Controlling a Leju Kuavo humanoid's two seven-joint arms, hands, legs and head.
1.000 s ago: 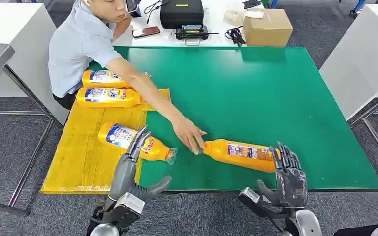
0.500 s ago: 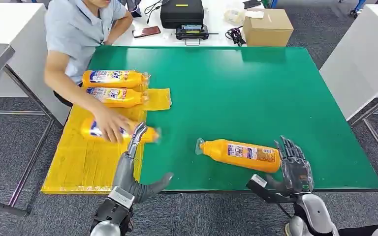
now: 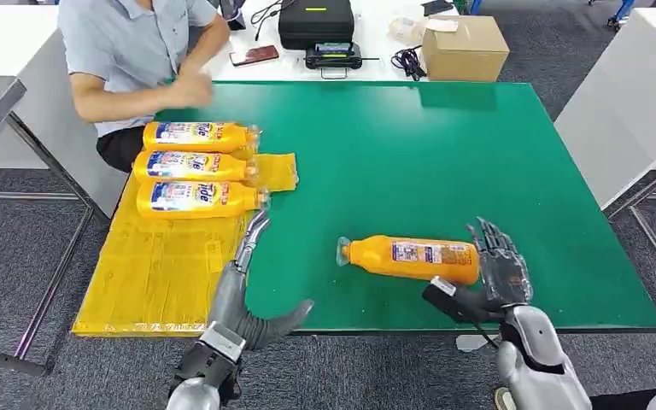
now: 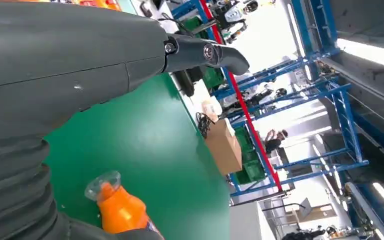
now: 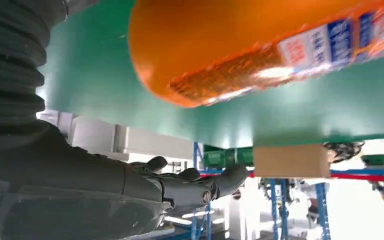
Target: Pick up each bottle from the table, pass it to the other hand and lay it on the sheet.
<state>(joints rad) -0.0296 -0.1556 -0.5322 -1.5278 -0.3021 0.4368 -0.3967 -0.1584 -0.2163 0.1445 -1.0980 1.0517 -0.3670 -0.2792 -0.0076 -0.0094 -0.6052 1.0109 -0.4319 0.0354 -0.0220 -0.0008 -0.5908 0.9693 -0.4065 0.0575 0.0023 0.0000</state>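
Observation:
The robot should expect a Tide label hidden underneath when it turns the bottle over, because the orange bottle has its small-print label facing up.
An orange bottle lies on its side on the green table, its clear cap pointing toward my left hand. My right hand is at the bottle's base end with fingers spread and thumb under the near edge, not closed around it; the right wrist view shows the bottle's base close above the open fingers. My left hand hovers open at the border of the yellow sheet and the table. The left wrist view shows the bottle's cap. Three orange bottles lie side by side on the sheet's far part.
A person sits at the table's far left corner with an arm raised. A cardboard box, a black case and a phone stand on the white table behind. White tables flank both sides.
The person moved the third bottle up beside the other two on the sheet and pulled the arm back. My right hand closed in on the lone bottle's base; that bottle shifted slightly.

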